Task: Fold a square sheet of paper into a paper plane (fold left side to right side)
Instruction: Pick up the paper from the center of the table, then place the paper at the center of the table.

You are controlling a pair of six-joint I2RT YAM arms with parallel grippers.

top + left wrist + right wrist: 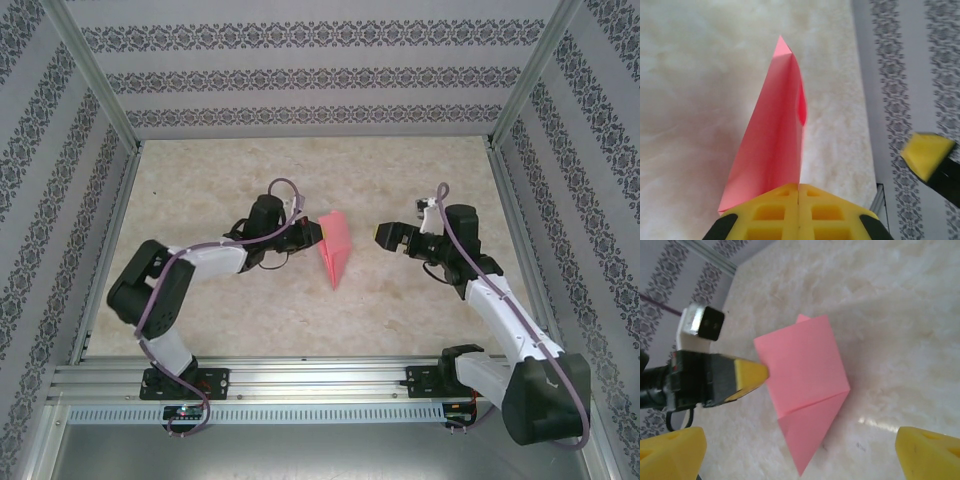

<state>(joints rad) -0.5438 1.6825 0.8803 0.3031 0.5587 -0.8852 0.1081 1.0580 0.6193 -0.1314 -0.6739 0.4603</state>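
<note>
I expect the paper (pixel 339 240) to bend into a soft curve when I fold it over, because the pink-red paper's broad panel (pixel 804 365) is smooth along its length.
The square sheet of paper (pixel 336 250) is pink-red and folded into a pointed paper plane shape, its tip toward the near edge. It is held up above mid-table. My left gripper (pixel 315 236) is shut on the paper's left edge. In the left wrist view its yellow fingers (pixel 775 212) meet with the paper (pixel 772 135) rising between them. My right gripper (pixel 384 236) stands open to the right of the paper, apart from it. In the right wrist view its fingertips (pixel 927 452) flank the paper (pixel 805 365), with the left arm's finger (pixel 750 376) at the paper's edge.
The tabletop (pixel 230 170) is pale and marbled, inside patterned walls (pixel 300 75) with metal frame posts (pixel 95 80). An aluminium rail (pixel 300 380) carrying both arm bases runs along the near edge.
</note>
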